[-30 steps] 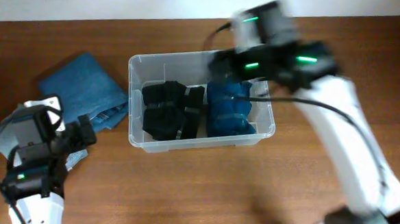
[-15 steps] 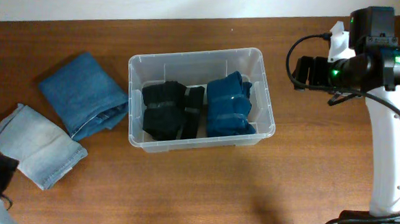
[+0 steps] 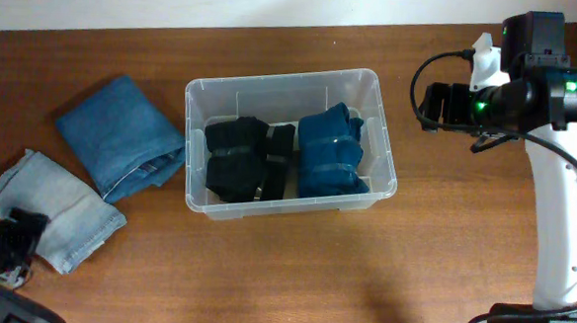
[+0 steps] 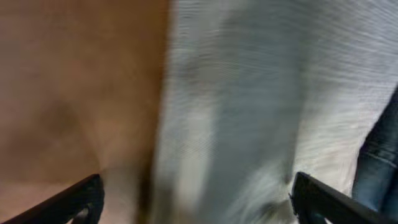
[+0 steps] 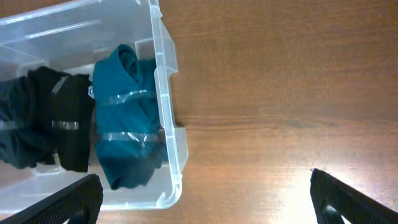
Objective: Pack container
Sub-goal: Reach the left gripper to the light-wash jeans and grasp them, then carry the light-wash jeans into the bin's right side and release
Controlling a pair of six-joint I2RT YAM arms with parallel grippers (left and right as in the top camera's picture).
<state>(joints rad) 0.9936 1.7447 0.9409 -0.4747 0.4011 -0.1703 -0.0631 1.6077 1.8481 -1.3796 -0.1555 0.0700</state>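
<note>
My left gripper should pick up the light grey-blue folded jeans (image 3: 73, 219) and lay them over the teal bundle (image 3: 332, 152), because the jeans are across the container from my right gripper.
The clear plastic container (image 3: 198, 97) sits mid-table and holds a black folded bundle (image 3: 237, 159) and a teal bundle (image 3: 330, 154); both also show in the right wrist view, with the container's wall (image 5: 166, 93) between them and bare table. My right gripper (image 3: 430, 105) is open and empty, held to the right of the container. My left gripper (image 3: 19, 236) is open at the front left, right over the light grey-blue folded jeans (image 3: 53, 213), which take up the middle and right of the blurred left wrist view (image 4: 249, 112), with bare table at left.
Folded blue jeans (image 3: 117, 133) lie left of the container, next to the light jeans. Brown wooden table (image 3: 263, 279) stretches in front. A pale wall runs along the table's back edge.
My left gripper has moved further toward the front left and now hangs over the light jeans. My right arm has swung from over the container to its right and stays there.
</note>
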